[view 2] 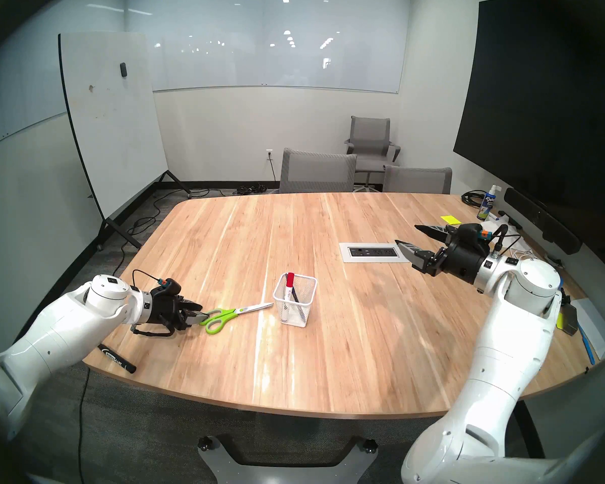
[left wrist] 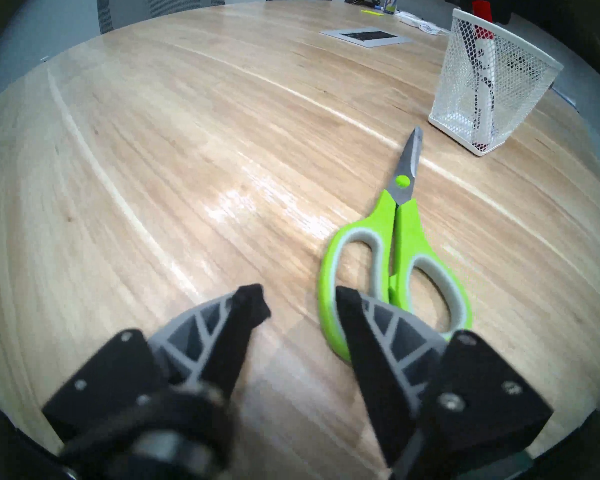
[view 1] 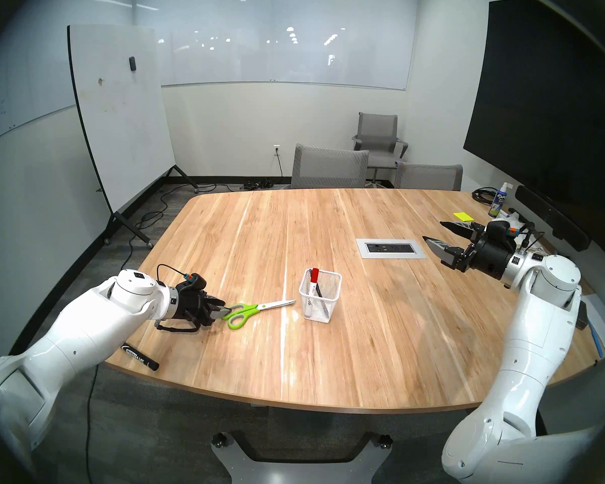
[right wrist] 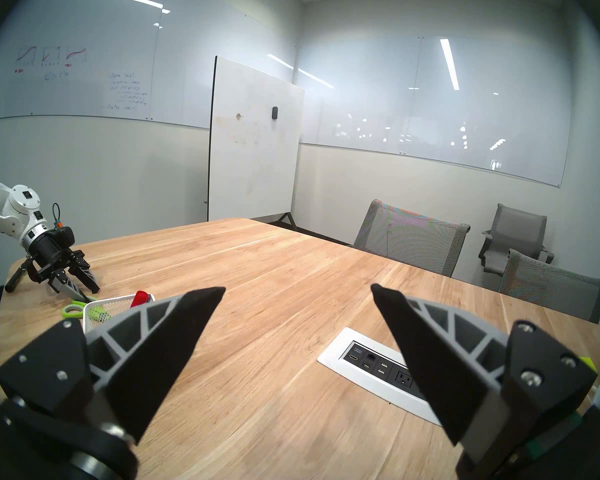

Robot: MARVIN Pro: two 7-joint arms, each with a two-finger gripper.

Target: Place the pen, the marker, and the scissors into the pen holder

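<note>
The blades lie shut [view 1: 277,303] at the scissors' pivot, so I expect the free handle loop [view 1: 240,320] to come along and keep the blades together when I lift the scissors by a handle loop.
The scissors [view 1: 248,310] [view 2: 224,315] with lime-green handles lie flat on the wooden table, blades pointing at the pen holder [view 1: 316,308] [view 2: 294,308]. My left gripper [view 1: 226,307] [view 2: 201,310] [left wrist: 300,295] is open and low at the handles. In the left wrist view one finger lies over a handle loop of the scissors [left wrist: 402,233]. The white mesh pen holder [left wrist: 482,98] holds a white marker with a red cap [view 1: 314,274] [left wrist: 482,10] and a slim dark item that I cannot identify. The black marker [view 1: 140,357] [view 2: 116,358] lies at the table's near left edge. My right gripper [view 1: 432,230] [right wrist: 297,288] is open and empty above the table's right side.
A power outlet panel [view 1: 391,248] is set into the table near my right gripper. A spray bottle [view 1: 496,202], a yellow sticky note [view 1: 463,216] and cables lie at the far right. Grey chairs [view 1: 329,169] stand along the far edge. A rolling whiteboard [view 1: 119,123] stands at left.
</note>
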